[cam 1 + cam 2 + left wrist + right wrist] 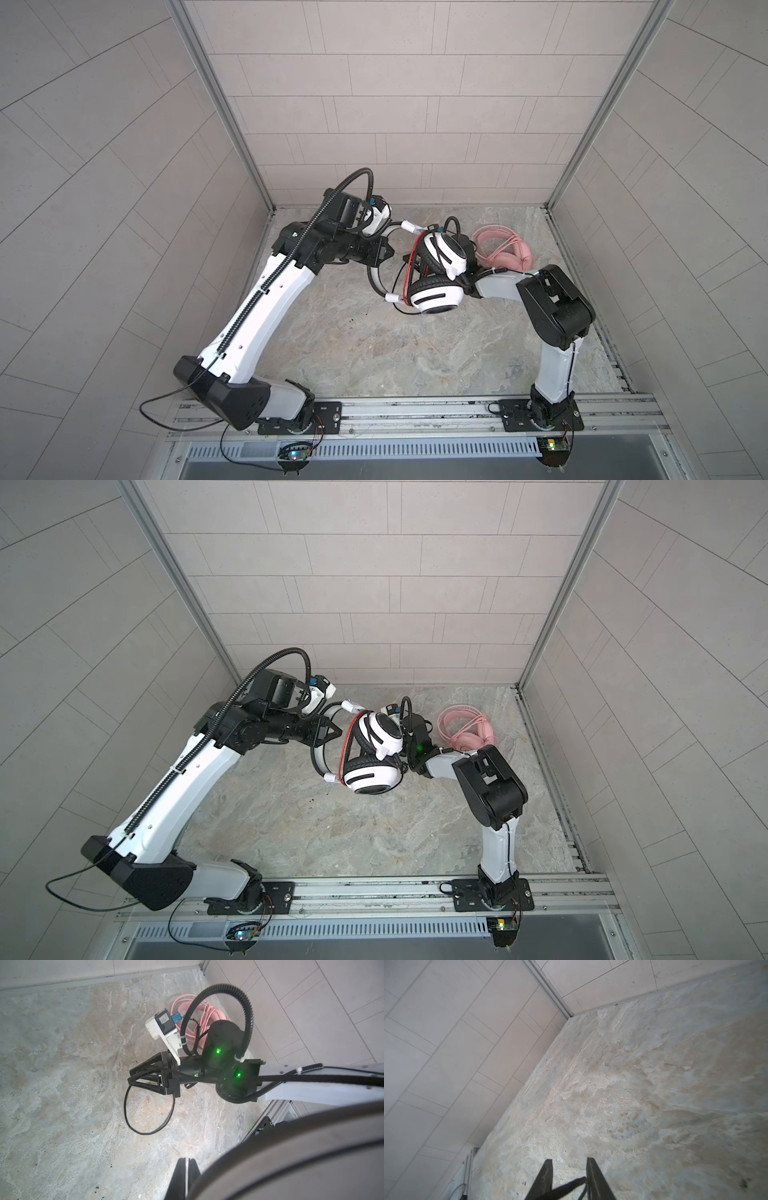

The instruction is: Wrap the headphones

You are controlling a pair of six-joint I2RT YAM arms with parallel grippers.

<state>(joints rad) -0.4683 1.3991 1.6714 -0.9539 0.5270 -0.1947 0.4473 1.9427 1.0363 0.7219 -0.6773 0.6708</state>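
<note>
The thin black cable point(566, 1188) runs between my right gripper's open fingers, so my right gripper should keep going below the headphones' cups point(436, 296) and close on the cable.
The white-and-black headphones hang above the table, striped cups point(446, 249) point(384, 731) stacked over each other. My left gripper point(388, 249) point(334, 729) point(188, 1160) is shut on their headband point(376, 282), which fills the left wrist view as a blurred arc point(291, 1157). Under the cups, my right gripper point(129, 1081) point(569, 1160) points left, jaws apart. The thin black cable point(128, 1118) point(571, 1185) lies across the jaws and droops in a loop. The pink headphones point(505, 249) point(467, 729) point(207, 1014) lie coiled at the back right.
Tiled walls point(374, 124) close in the marble table point(374, 353) on three sides. A metal rail point(415, 409) carrying both arm bases runs along the front edge. My right arm's black elbow point(555, 307) stands just in front of the pink set.
</note>
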